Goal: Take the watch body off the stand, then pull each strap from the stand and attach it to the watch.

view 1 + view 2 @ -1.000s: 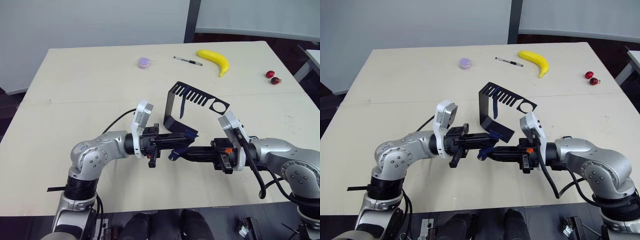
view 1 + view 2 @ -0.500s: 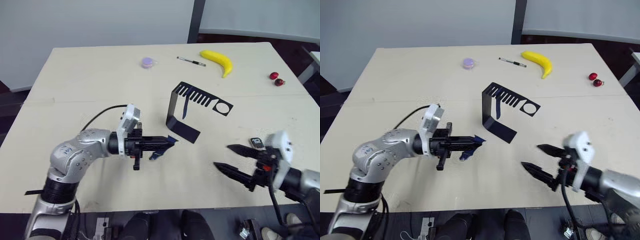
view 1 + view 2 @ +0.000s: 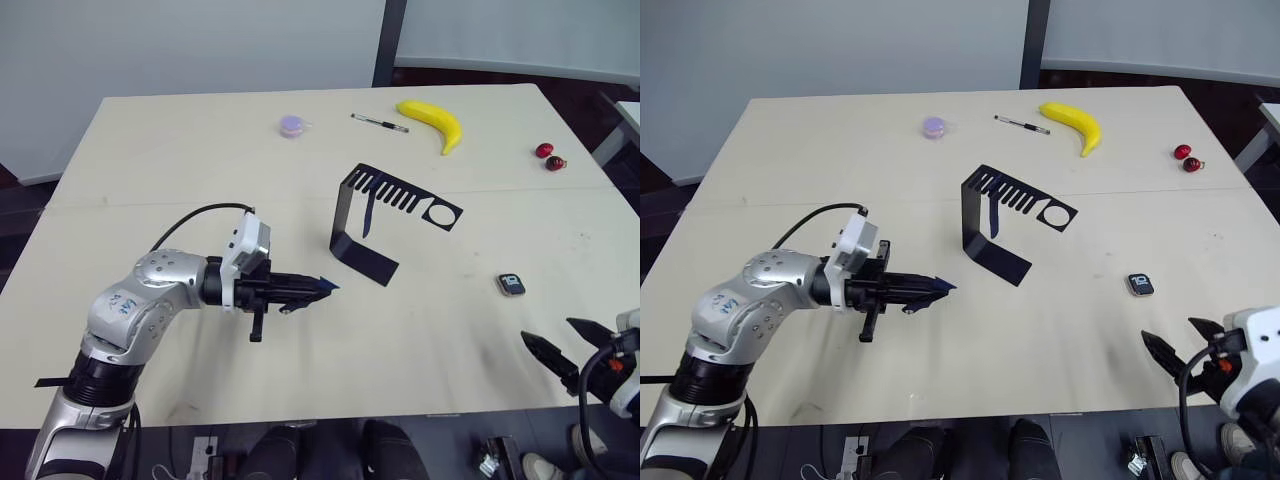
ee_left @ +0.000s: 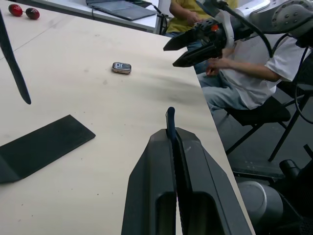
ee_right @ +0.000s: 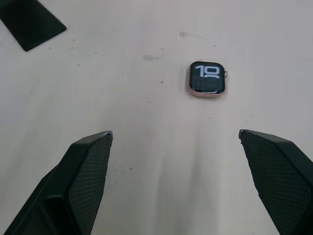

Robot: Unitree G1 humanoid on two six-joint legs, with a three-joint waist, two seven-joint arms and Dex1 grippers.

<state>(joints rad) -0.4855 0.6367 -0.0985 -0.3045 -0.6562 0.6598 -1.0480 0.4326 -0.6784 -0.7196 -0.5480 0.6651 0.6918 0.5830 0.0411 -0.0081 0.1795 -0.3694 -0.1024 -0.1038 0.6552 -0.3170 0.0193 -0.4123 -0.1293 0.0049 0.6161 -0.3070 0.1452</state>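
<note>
My gripper will push the strap in. The crown (image 5: 226, 74) marks the watch body's side, so the strap should join the watch body's edge (image 5: 207, 62) above the digits and stay there.
The watch body (image 3: 511, 285) lies flat on the table, screen up, right of the stand (image 3: 347, 205); it also appears as the watch body (image 5: 207, 78). My right gripper (image 3: 548, 332) hangs open at the table's near right edge, short of the watch, with nothing between its fingers (image 5: 88, 166). One navy strap (image 3: 367, 213) still hangs from the stand's slotted top. My left gripper (image 3: 318, 287) is shut on the other strap (image 4: 170, 117), whose tip pokes out past the fingertips, just left of the stand's foot (image 3: 365, 258).
A banana (image 3: 432, 120), a pen (image 3: 377, 122) and a small purple disc (image 3: 291, 125) lie at the table's far side, with red cherries (image 3: 549, 156) far right. A seated person (image 4: 244, 63) is beyond the table's right edge.
My right gripper opened and let go of the strap, then drew back to the near right edge. My left gripper pulled back left, keeping the strap.
</note>
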